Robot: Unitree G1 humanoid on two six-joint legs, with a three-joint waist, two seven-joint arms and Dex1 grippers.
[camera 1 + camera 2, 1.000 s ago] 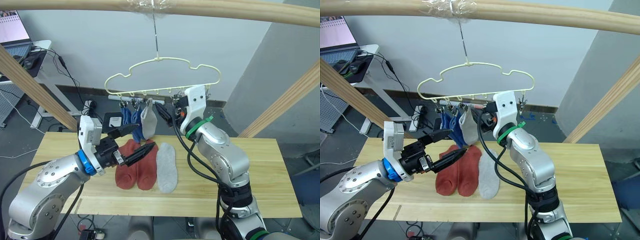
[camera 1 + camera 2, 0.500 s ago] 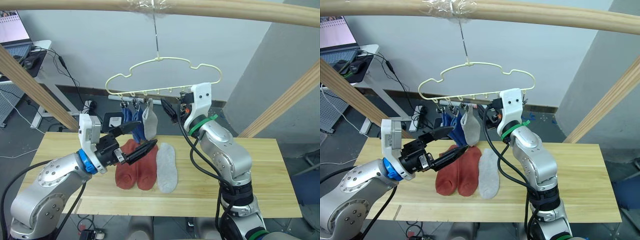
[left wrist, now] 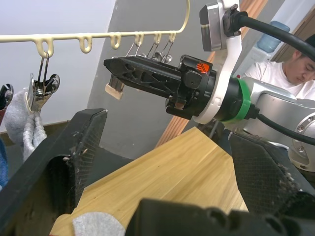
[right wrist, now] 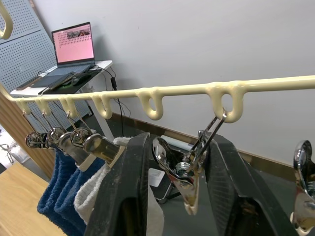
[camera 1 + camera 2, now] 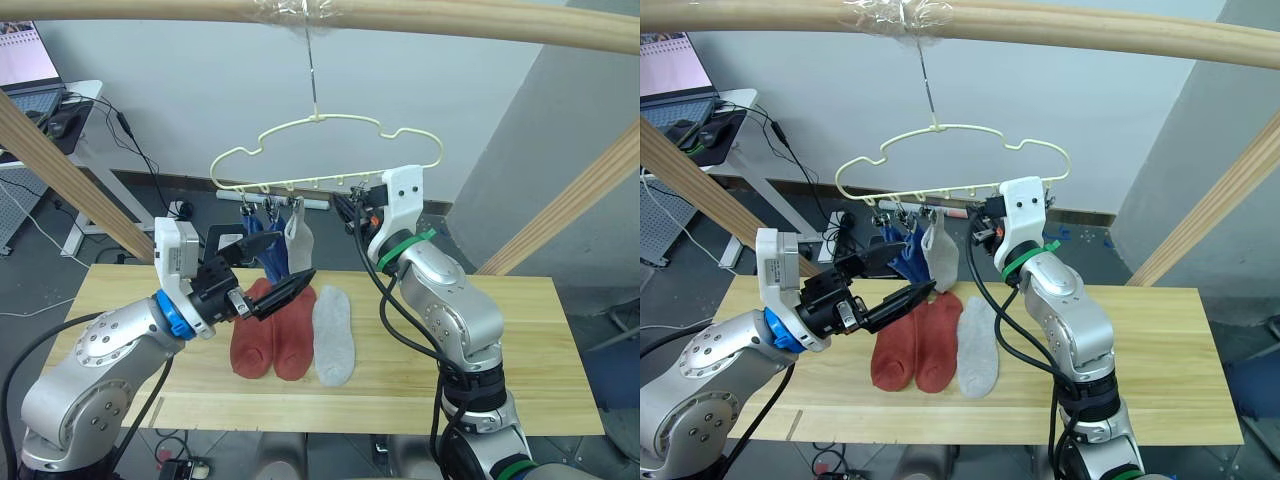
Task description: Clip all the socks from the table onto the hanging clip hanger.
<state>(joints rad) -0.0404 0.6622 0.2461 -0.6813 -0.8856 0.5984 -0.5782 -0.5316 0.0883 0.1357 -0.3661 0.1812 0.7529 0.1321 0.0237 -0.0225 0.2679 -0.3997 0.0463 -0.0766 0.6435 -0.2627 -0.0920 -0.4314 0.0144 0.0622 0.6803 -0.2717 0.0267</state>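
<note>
The metal clip (image 4: pixel 183 168) is hanging on a wire link through the hanger's ring. It will turn but stay hooked when I squeeze it.
The pale-yellow clip hanger (image 5: pixel 325 150) hangs by its hook from the top pole. Two blue socks (image 5: pixel 262 240) and one light grey sock (image 5: pixel 298 238) are clipped to its left clips. On the table (image 5: pixel 500 340) two rust-red socks (image 5: pixel 272 335) lie side by side with a light grey sock (image 5: pixel 333 335) to their right. My left gripper (image 5: pixel 262 272) hovers open over the red socks, holding nothing. My right gripper (image 4: pixel 179 189) is up at the hanger, closing, its fingers either side of a bare metal clip (image 4: pixel 184 169).
A round wooden pole frame (image 5: pixel 450 20) with slanted legs (image 5: pixel 70 175) surrounds the table. A desk with a laptop (image 5: pixel 25 55) stands at the back left. A person (image 3: pixel 295 64) sits beyond the table's right side. Bare clips (image 3: pixel 152 49) hang on the hanger's right half.
My right gripper has moved from beside the hanging grey sock to the bare clips further right. My left gripper has lifted and tilted up a little, still open.
</note>
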